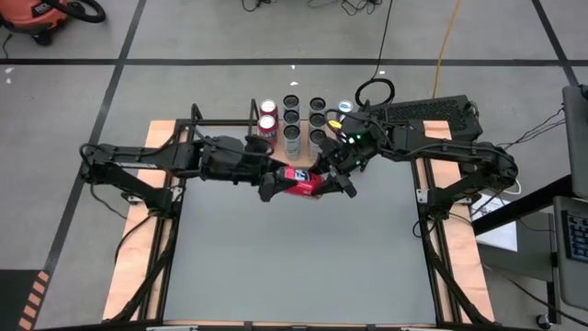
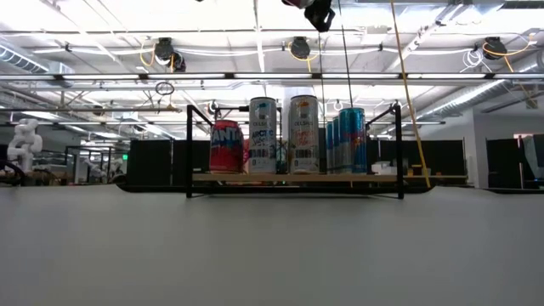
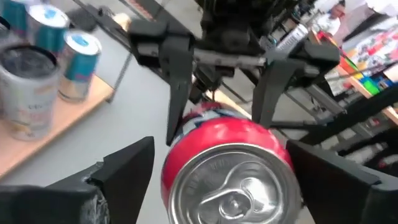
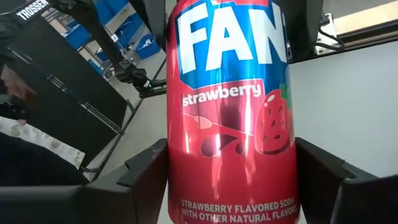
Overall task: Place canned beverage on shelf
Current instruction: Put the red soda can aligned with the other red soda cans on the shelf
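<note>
The can's label (image 4: 273, 81) wraps away past one finger of my right gripper. My left gripper should hold the top (image 3: 233, 190) while my right gripper opens, rolls and grips again.
A red strawberry soda can (image 1: 299, 179) hangs in the air over the grey table, between my two arms. My right gripper (image 1: 323, 181) is shut on it. My left gripper (image 1: 274, 182) is open, one finger (image 3: 127, 168) on each side of the can's top end (image 3: 233, 186), with a gap showing on one side. The shelf (image 1: 276, 138), a light-wood board (image 2: 297, 178) in black rod frames, stands at the table's far edge. Several cans stand upright on the board: red ones (image 1: 267, 115), tall silver ones (image 2: 303, 134) and blue ones (image 2: 350, 140). My right gripper pinches the can's round side near its bottom end (image 4: 233, 199) between its two fingers (image 4: 149, 171). The can reaches on past the fingers toward my left gripper. It lies roughly level and clear of the table, its top turned to the left arm.
Light-wood strips (image 1: 138, 248) run along the table's left and right sides. The grey tabletop (image 1: 294, 267) on the near side of the arms is bare. A keyboard (image 1: 432, 112) and cables lie at the far right. An orange vacuum (image 1: 37, 18) stands on the floor.
</note>
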Robot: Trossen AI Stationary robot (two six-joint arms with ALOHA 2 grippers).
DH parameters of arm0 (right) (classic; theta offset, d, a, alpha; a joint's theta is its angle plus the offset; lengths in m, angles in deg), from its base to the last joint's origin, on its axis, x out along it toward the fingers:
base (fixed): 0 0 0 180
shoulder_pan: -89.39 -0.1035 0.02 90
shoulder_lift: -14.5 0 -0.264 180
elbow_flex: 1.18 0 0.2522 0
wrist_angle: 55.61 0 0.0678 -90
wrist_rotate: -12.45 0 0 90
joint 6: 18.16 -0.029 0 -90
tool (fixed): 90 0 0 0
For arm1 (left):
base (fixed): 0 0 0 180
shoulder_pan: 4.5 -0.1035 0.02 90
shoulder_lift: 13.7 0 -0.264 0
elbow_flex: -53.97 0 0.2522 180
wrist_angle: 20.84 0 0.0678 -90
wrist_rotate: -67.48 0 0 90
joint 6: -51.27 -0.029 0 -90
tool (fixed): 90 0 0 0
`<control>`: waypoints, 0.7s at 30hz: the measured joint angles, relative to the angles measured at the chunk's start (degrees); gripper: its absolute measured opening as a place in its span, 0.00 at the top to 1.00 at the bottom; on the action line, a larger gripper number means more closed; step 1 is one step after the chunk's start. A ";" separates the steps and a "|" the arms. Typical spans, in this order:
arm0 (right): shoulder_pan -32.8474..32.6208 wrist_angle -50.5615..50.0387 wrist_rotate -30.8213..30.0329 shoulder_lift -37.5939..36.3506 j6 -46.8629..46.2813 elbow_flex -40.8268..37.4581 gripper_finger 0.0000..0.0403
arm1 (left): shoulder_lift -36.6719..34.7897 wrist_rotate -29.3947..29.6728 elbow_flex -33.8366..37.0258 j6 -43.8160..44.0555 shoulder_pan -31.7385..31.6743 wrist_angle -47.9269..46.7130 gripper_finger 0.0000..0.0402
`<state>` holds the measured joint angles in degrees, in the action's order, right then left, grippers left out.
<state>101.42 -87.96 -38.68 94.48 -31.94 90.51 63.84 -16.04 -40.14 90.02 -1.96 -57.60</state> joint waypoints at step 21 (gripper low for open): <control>-0.04 -2.03 -2.59 -0.11 1.07 0.00 0.37 | 3.41 -6.25 0.01 -0.25 -0.13 -0.75 0.30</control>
<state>101.38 -89.99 -41.27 94.37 -30.87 90.51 67.24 -22.29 -40.13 89.77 -2.08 -58.35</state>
